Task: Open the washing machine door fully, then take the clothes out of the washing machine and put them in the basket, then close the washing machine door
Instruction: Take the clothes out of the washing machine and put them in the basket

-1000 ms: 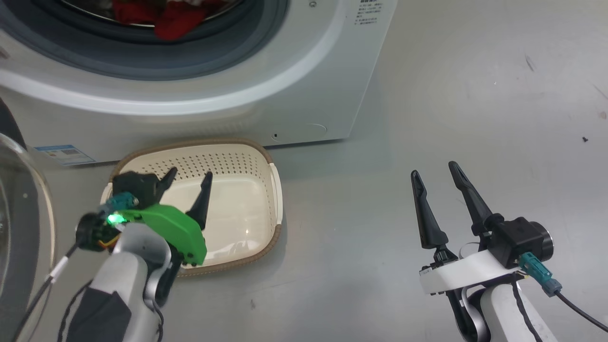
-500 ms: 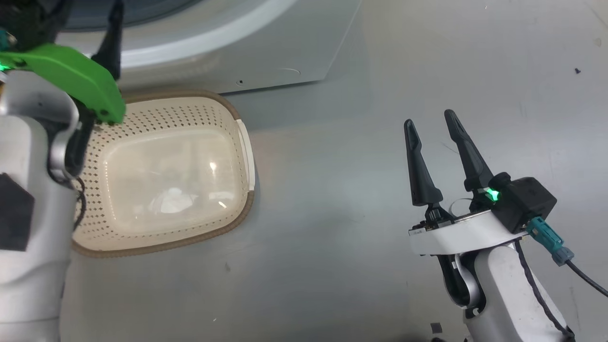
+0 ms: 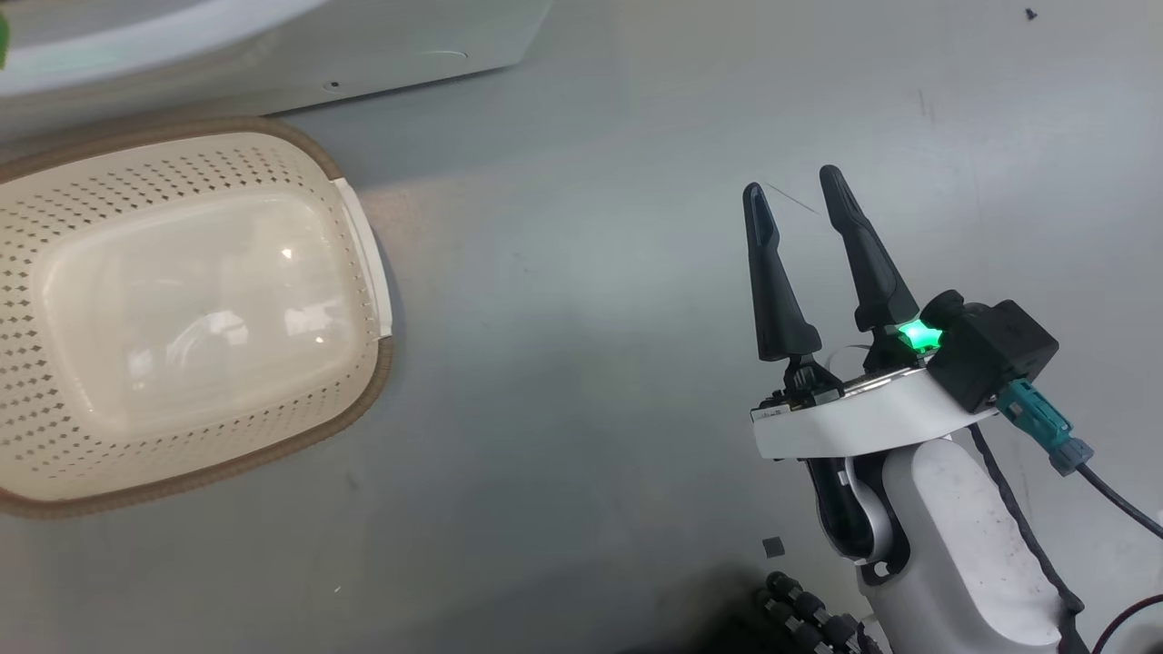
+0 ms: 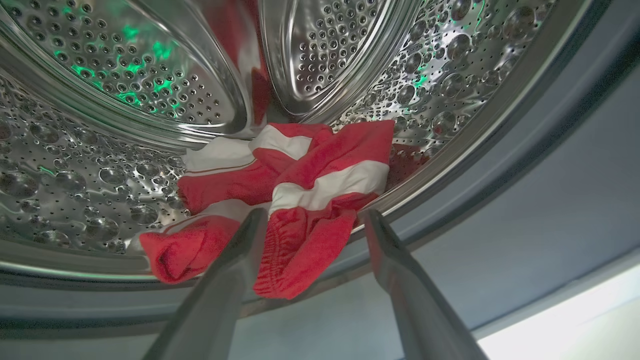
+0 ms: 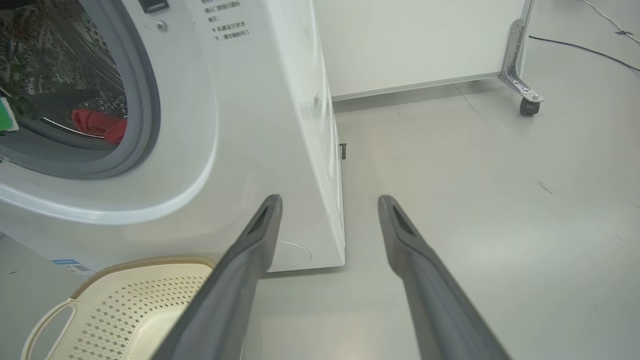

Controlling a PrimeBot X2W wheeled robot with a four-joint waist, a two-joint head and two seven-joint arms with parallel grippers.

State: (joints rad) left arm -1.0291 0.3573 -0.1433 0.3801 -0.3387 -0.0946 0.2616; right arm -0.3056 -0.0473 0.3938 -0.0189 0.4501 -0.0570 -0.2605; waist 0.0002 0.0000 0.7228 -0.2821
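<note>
The garment's hanging fold (image 4: pixel 309 243) is lying over a separate thin-striped bundle (image 4: pixel 223 183). The fold will come out when I pull, and that bundle will stay behind in the drum.
The clothes (image 4: pixel 310 175), red with white stripes, lie crumpled at the front of the washing machine's steel drum (image 4: pixel 100 175), with one fold hanging over its lip. My left gripper (image 4: pixel 314 215) is open at the drum's mouth, its fingers on either side of that hanging fold. The washing machine (image 5: pixel 250 125) stands white, with the clothes (image 5: pixel 97 125) seen through its opening. In front of it on the floor sits the cream basket (image 3: pixel 382 363), with nothing in it. My right gripper (image 3: pixel 792 182) hovers open over the floor, right of the basket (image 5: pixel 125 310). The washing machine door is out of view.
Grey floor stretches right of the washing machine (image 3: pixel 409 36). A white panel on a caster (image 5: pixel 527 105) stands at the back right, with a cable (image 5: pixel 575 47) on the floor near it. A small dark scrap (image 3: pixel 772 546) lies by my right arm.
The head camera has swung down and right, so the basket and washer slid up and left in its view. My left arm rose out of that view toward the drum. Both grippers stayed open.
</note>
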